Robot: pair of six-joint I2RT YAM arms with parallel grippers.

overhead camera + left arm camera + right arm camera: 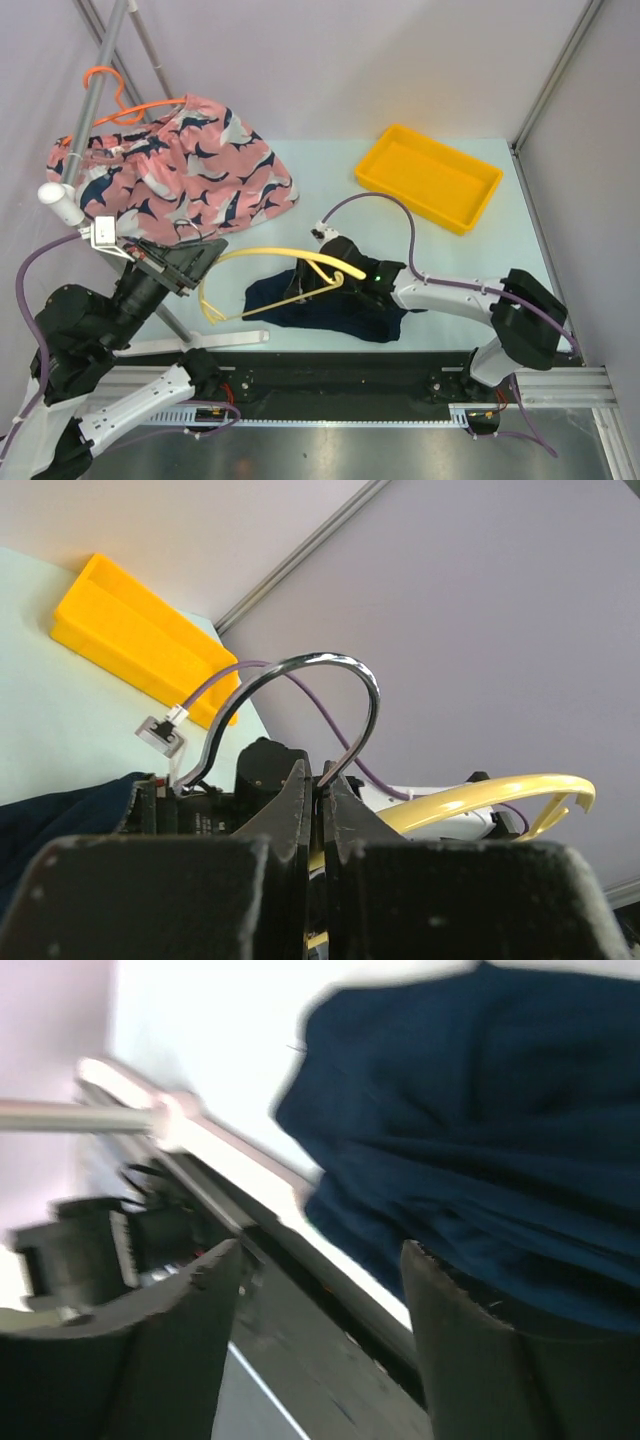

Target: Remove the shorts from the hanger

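The yellow hanger slants across the navy shorts (pixel 298 299), so my right gripper should pull back, grab their end (pixel 384 322) beyond the hanger, then carry them to the tray.
The pink shark-print shorts (pixel 185 170) hang on an orange hanger (pixel 135 108) on the rack at the far left. The navy shorts (pixel 325 308) lie crumpled on the table near the front edge; they also show in the left wrist view (pixel 60 820) and the right wrist view (pixel 480 1130). A yellow hanger (pixel 275 254) slants over them. My left gripper (pixel 200 258) is shut on its metal hook (pixel 345 675). My right gripper (pixel 322 280) is open, low beside the navy shorts, in the right wrist view (pixel 320 1270) with one finger (pixel 470 1350) against the fabric.
A yellow tray (pixel 430 175) stands at the back right, also in the left wrist view (pixel 130 630). The rack's metal pole (pixel 95 110) and its white base bar (pixel 215 340) are at the left. The black rail (pixel 400 385) runs along the near edge.
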